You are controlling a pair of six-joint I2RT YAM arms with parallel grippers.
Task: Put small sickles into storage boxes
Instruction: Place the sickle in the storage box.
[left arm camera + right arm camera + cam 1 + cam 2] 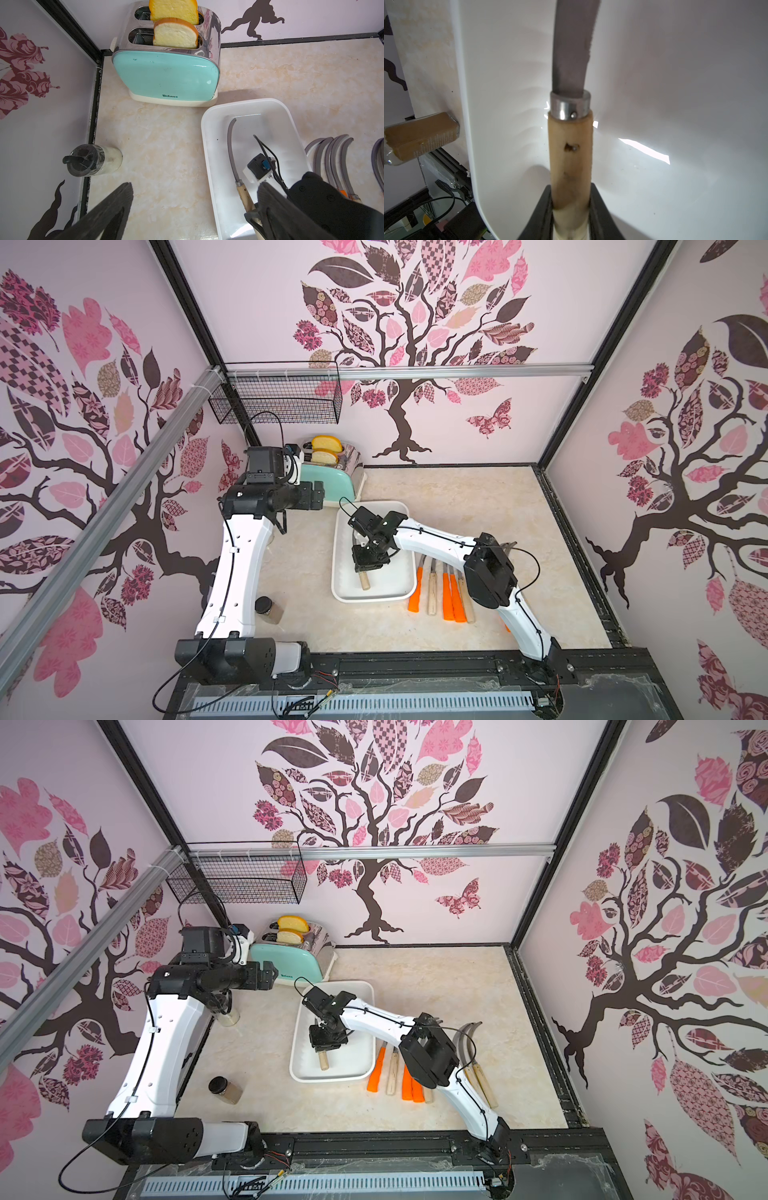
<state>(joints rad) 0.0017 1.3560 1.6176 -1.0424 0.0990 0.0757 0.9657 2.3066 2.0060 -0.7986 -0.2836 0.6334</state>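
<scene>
The sickle's pale wooden handle (365,581) hangs well in from the box's jar-side, so my right gripper should move the sickle toward that side (334,564) before I let go.
The white storage box (345,593) lies mid-table. My right gripper (365,566) reaches down into it, shut on the pale wooden handle (571,149) of a small sickle. The sickle's grey blade (231,145) curves along the box floor towards the toaster. In the right wrist view the gripper (571,195) clamps the handle from both sides over the box floor (675,83). Several more sickles, with orange (415,593) and wooden (433,593) handles, lie side by side right of the box. My left gripper (194,187) hangs open and empty above the table, left of the box.
A mint toaster (328,485) holding two bread slices stands at the back left. A black wire basket (282,398) hangs on the wall above it. A brown jar (270,608) sits front left, and a black-lidded bottle (91,161) stands by the left wall.
</scene>
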